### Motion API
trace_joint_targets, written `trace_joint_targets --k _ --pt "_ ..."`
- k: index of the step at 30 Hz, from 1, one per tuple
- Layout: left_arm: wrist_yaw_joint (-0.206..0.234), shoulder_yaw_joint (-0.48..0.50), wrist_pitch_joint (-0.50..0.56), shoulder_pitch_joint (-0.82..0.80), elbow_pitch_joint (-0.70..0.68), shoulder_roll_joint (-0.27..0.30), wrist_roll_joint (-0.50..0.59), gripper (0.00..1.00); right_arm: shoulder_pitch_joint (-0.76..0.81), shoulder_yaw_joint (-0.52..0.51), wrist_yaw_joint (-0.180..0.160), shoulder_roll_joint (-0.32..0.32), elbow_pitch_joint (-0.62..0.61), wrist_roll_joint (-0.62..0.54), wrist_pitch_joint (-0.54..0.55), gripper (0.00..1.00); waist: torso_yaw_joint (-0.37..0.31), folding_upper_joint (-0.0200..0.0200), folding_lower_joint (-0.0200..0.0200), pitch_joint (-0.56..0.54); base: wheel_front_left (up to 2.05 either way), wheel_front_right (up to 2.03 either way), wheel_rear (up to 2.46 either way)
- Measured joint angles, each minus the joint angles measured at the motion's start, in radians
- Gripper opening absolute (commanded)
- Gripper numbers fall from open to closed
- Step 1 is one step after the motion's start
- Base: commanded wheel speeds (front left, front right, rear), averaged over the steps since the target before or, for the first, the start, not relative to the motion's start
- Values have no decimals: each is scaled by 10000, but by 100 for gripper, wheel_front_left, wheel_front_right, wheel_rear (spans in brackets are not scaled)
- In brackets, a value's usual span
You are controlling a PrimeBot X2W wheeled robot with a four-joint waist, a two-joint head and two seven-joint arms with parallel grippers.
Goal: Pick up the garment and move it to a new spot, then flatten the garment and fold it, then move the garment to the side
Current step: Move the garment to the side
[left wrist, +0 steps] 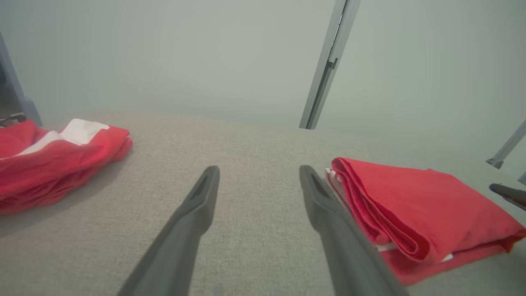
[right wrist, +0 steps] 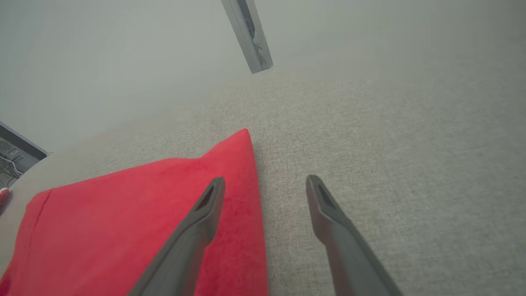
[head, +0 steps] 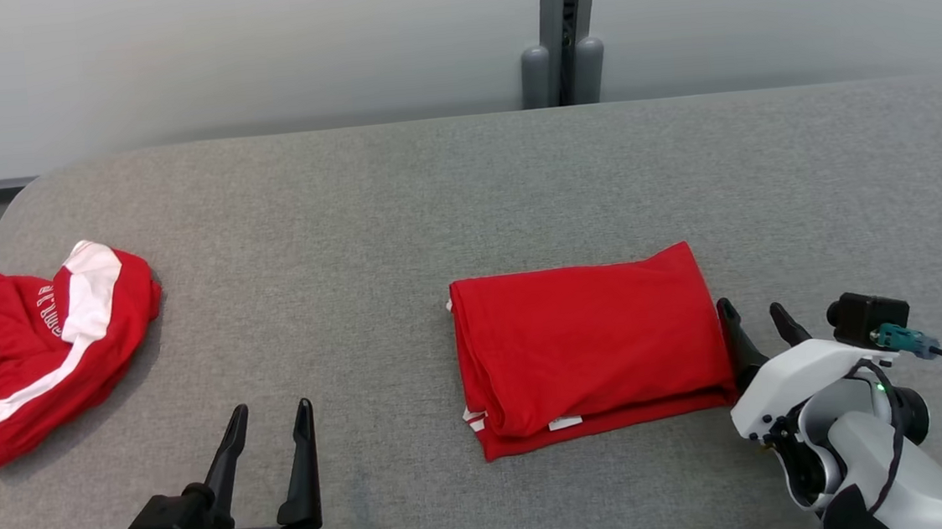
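Note:
The folded red garment (head: 592, 344) should slide along as one stack and keep its folds when I pull the garment's raised edge, because its layers (head: 479, 403) lie on top of each other in a compact bundle.
A red garment (head: 586, 344) lies folded into a neat rectangle right of the table's middle, with white label bits at its near edge; it also shows as a layered red stack (left wrist: 415, 213) and a red slab (right wrist: 144, 222). My right gripper (head: 757, 319) stands open at the garment's right edge, one finger over the cloth, the other over bare table (right wrist: 265, 181). My left gripper (head: 268, 415) is open near the table's front left, empty, with the folded garment just right of its fingers (left wrist: 259, 172).
A second red garment with white stripes (head: 40, 349) lies crumpled at the table's left edge (left wrist: 53, 160). The grey fabric table (head: 399, 203) ends at a pale wall with a grey post (head: 560, 30) behind. Bare cloth surface lies between the two garments.

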Motion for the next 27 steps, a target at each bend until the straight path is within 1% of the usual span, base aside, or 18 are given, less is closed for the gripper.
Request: trace_joint_targets --k 7,14,15,16,17,22,27 --pt "-90 19 0 -164 100 2 54 100 -319 798 0 92 1020 326 121 100 230 0 0 216 0 0 0" --pt "-117 -27 0 -190 167 0 123 100 -380 1289 0 165 1488 871 251 100 298 0 0 181 0 0 0" --pt "-117 -33 0 -190 173 2 125 100 -380 1394 0 167 1496 951 261 74 299 0 0 167 0 0 0" --pt "-117 -42 0 -191 180 2 127 100 -380 1476 0 167 1494 1007 259 33 300 0 0 151 0 0 0" --pt "-117 -48 0 -194 182 0 128 100 -380 1544 0 163 1496 1035 251 0 301 0 0 134 0 0 0" --pt "-115 -84 0 -194 180 2 136 100 -436 2021 2 -13 1444 1078 104 0 301 0 0 45 0 0 0" --pt "-81 -104 0 -174 159 2 115 100 -808 2127 2 -399 988 512 -15 0 252 0 0 12 0 0 0"
